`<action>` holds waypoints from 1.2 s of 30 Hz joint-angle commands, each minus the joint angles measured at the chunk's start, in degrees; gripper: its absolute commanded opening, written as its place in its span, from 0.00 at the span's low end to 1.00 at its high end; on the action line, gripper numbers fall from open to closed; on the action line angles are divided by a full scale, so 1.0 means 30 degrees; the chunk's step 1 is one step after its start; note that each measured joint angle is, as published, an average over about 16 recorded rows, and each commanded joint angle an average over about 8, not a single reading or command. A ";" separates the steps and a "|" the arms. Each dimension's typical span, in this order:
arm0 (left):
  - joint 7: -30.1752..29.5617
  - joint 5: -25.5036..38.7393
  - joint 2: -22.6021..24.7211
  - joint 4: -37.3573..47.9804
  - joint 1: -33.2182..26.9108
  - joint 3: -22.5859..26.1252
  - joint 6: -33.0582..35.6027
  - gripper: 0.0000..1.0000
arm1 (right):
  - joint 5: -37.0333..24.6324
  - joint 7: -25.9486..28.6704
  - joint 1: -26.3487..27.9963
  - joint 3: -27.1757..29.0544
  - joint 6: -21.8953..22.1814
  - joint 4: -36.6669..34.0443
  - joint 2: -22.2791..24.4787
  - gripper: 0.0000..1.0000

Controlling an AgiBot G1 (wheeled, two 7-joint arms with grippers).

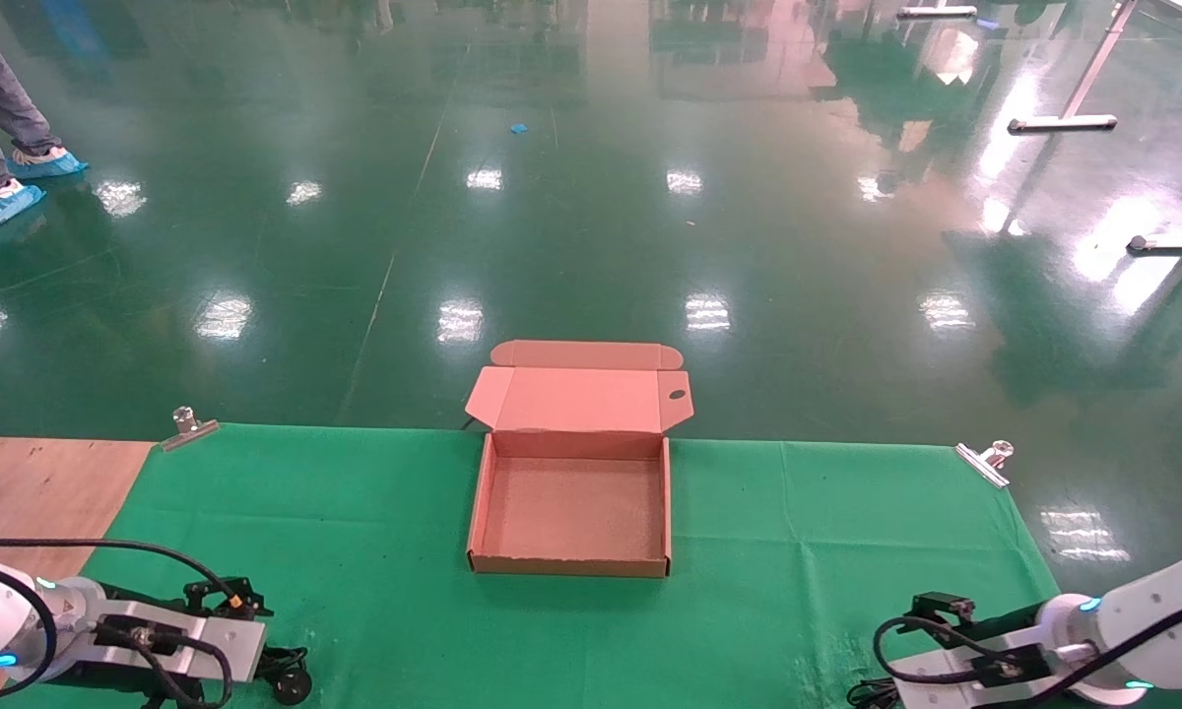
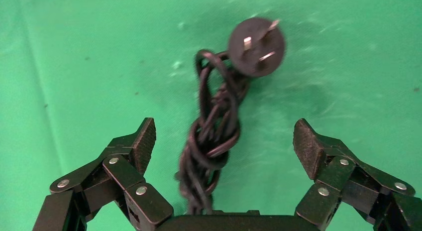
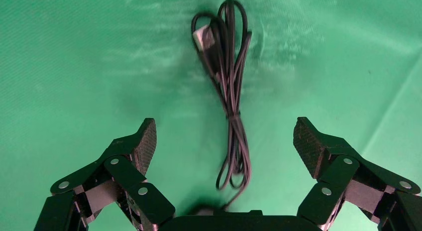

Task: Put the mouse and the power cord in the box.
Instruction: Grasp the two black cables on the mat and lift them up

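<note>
The power cord (image 2: pixel 211 129) will stay bunched together, plug included, when the robot lifts it, because the loops are wound tightly (image 2: pixel 215 141) around the middle of the bundle.
The box (image 1: pixel 485 512) lies open and empty at the middle of the green cloth, its tabbed lid folded back over the far edge. In the left wrist view the power cord (image 2: pixel 214 136) rests on the cloth as a twisted black bundle, round plug (image 2: pixel 256 47) at its far end. My left gripper (image 2: pixel 225 141) stands open astride the bundle, pads (image 2: pixel 144 140) clear of it. In the right wrist view my right gripper (image 3: pixel 224 140) is open over the mouse's thin looped cable (image 3: pixel 233 106). The mouse (image 3: pixel 201 211) shows only as a dark shape under the gripper's base.
The green cloth (image 1: pixel 798 551) is clamped by metal clips (image 1: pixel 189 427) (image 1: pixel 985 461) at its far corners. Bare wood (image 1: pixel 39 483) shows at the left. Beyond the table lies glossy green floor, with a person's blue-covered feet (image 1: pixel 0 202) at far left.
</note>
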 commanded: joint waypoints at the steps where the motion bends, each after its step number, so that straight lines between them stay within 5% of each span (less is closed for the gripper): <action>1: 0.0303 -0.0018 0.0088 0.0444 -0.0130 -0.0022 -0.0194 1.00 | 0.0052 -0.0432 0.0012 -0.0001 0.0359 -0.0830 -0.0456 1.00; 11: 0.0662 -0.0222 0.0428 0.1512 0.0235 -0.0232 -0.3225 1.00 | 0.0821 -0.2927 0.0717 0.0288 0.1045 -0.4689 -0.2075 1.00; 13: 0.0736 -0.0243 0.0484 0.1627 0.0299 -0.0250 -0.3496 0.88 | 0.1034 -0.3407 0.0848 0.0384 0.1052 -0.5305 -0.2263 1.00; 15: 0.0805 -0.0264 0.0524 0.1722 0.0322 -0.0267 -0.3641 0.63 | 0.1237 -0.3864 0.0967 0.0478 0.1030 -0.5853 -0.2411 0.85; 19: 0.0931 -0.0294 0.0563 0.1874 0.0286 -0.0289 -0.3746 0.13 | 0.1619 -0.4702 0.1188 0.0666 0.0941 -0.6814 -0.2600 0.35; 21: 0.0988 -0.0296 0.0563 0.1940 0.0248 -0.0290 -0.3731 0.00 | 0.1752 -0.5068 0.1296 0.0733 0.0897 -0.7215 -0.2653 0.10; 23: 0.1038 -0.0294 0.0551 0.2005 0.0211 -0.0289 -0.3692 0.00 | 0.1851 -0.5381 0.1401 0.0786 0.0858 -0.7579 -0.2697 0.00; 36: 0.1303 -0.0344 0.0481 0.2255 0.0092 -0.0322 -0.3214 0.00 | 0.2178 -0.6741 0.2066 0.0970 0.0592 -0.9274 -0.2914 0.00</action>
